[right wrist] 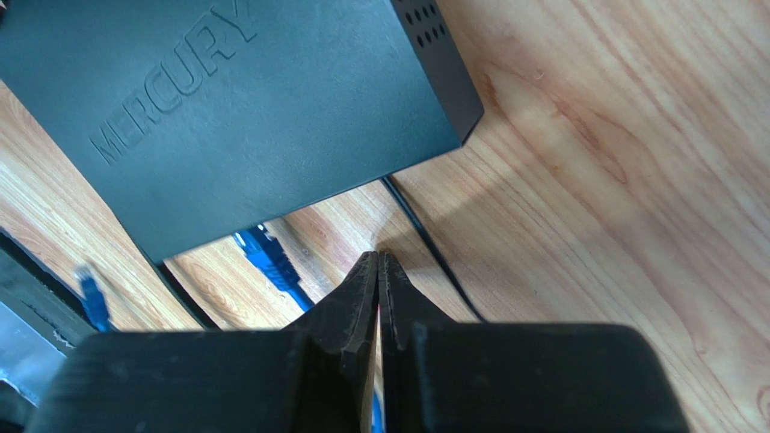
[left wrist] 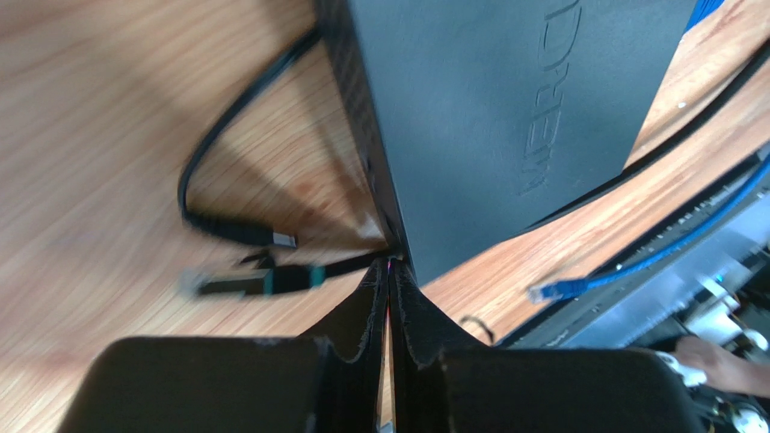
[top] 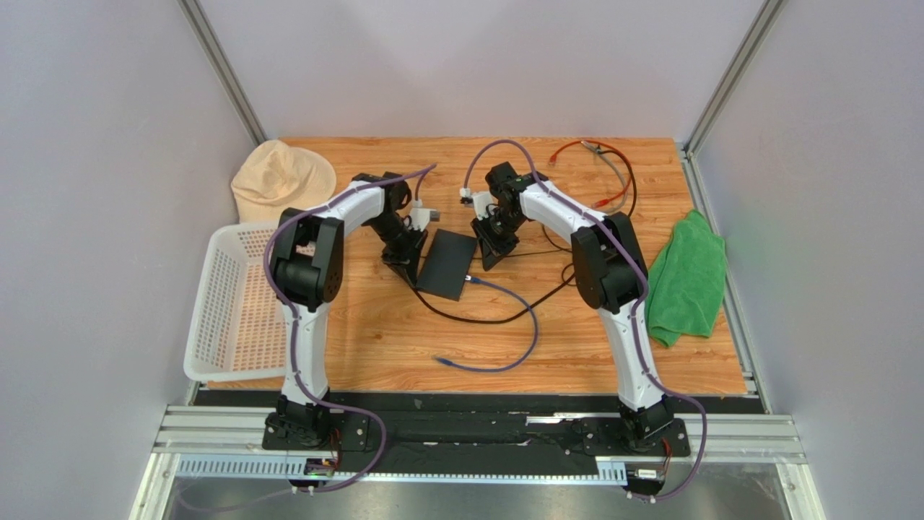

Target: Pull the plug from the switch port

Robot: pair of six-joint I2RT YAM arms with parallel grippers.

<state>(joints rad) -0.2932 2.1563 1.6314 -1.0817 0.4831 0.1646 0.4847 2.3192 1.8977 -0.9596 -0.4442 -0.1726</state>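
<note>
The switch [top: 447,263] is at a slant, and my right gripper's closed fingers are next to the blue plug [right wrist: 267,257]. Next, I straighten the switch first, then open the fingers around the blue plug.
The switch, a flat black box [top: 447,263], lies in the middle of the table. A blue plug [right wrist: 262,253] meets its right long edge, where the switch port is hidden. From there the thin blue-purple cable [top: 521,325] loops toward the front and ends in a free tip [left wrist: 551,290]. My left gripper [left wrist: 389,266] is shut and empty, with its tips at the box's corner [left wrist: 411,262]. My right gripper [right wrist: 378,257] is also shut with nothing between its tips. It hovers just off the box's edge, right of the plug, and the cable runs beneath it.
A black cable with a metal tip [left wrist: 267,238] and a black plug [left wrist: 262,281] lie left of the box. A beige hat [top: 277,179] and a white basket [top: 233,303] are at the left. A green cloth [top: 689,276] is at the right, with red cables [top: 591,163] at the back.
</note>
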